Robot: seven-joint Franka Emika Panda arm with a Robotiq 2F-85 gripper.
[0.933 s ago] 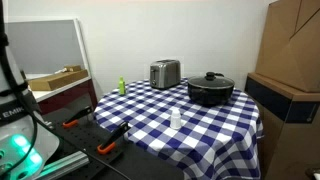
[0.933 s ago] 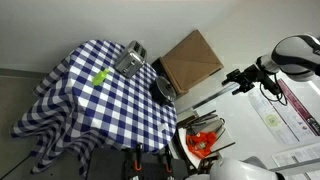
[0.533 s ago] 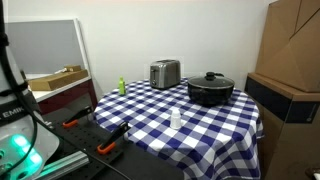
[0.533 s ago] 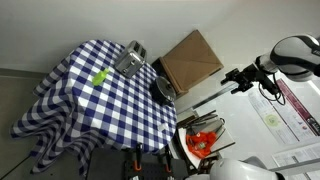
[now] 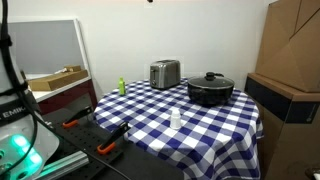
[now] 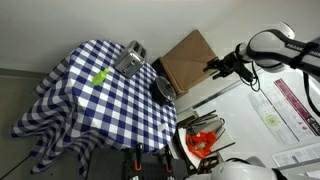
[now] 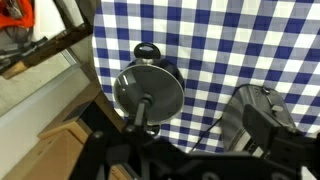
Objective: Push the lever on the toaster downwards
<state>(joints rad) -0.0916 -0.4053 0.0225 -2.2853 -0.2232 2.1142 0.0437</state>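
Note:
My gripper will push down the lever of the silver toaster (image 5: 165, 73), which should then light up blue by its buttons, since a dark cord (image 7: 209, 130) runs out of it.
The silver toaster (image 5: 165, 73) stands at the back of the checkered table (image 5: 215, 125); it also shows in an exterior view (image 6: 131, 58). In the wrist view the toaster (image 7: 262, 115) is at the lower right, and its lever shows as a small light tab beside the knob. My gripper (image 6: 213, 68) hangs in the air high above the table, near the pot and the toaster. Its jaws are a dark mass along the bottom of the wrist view (image 7: 190, 160), and they are wide open. It holds nothing that I can see.
A black pot with a lid (image 5: 210, 90) stands next to the toaster and fills the middle of the wrist view (image 7: 148, 88). A green bottle (image 5: 122, 87) and a small white bottle (image 5: 176, 120) are on the cloth. Cardboard boxes (image 5: 290, 70) stand beside the table.
My arm has swung towards the table; the gripper is high above it. The things on the table have not moved.

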